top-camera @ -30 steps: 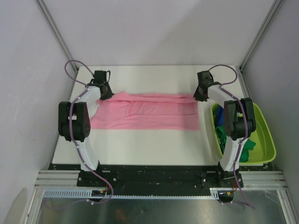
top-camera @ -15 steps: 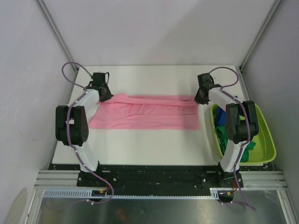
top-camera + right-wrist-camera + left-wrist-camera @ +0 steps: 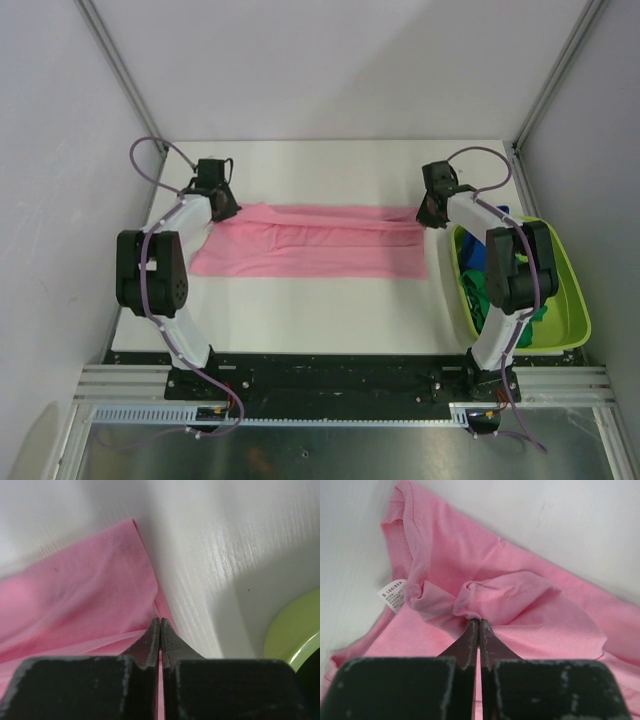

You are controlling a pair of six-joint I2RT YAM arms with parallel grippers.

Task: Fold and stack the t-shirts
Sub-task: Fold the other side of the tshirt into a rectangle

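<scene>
The t-shirt bunches (image 3: pixel 431 599) close to its collar while its hem corner lies flat. So next my right gripper lets go of the hem corner and grabs the t-shirt's fold (image 3: pixel 273 216) next to my left gripper.
A light pink t-shirt (image 3: pixel 310 240) lies across the white table, folded lengthwise into a long strip. My left gripper (image 3: pixel 222 208) is shut on bunched fabric near the collar at the shirt's far left end; the left wrist view shows the pinch (image 3: pixel 479 621) and a white size label (image 3: pixel 393 594). My right gripper (image 3: pixel 430 214) is shut on the folded-over layer at the shirt's right edge, seen in the right wrist view (image 3: pixel 160 621). Dark green and royal blue t-shirts (image 3: pixel 474 285) lie crumpled in the tub at the right.
A lime-green plastic tub (image 3: pixel 570 300) stands at the table's right edge, close to my right arm; its rim shows in the right wrist view (image 3: pixel 295 630). White walls enclose the table (image 3: pixel 330 310) on three sides.
Both grippers have moved a little toward me, drawing the shirt's far edge with them. The strip looks narrower and flatter than before.
</scene>
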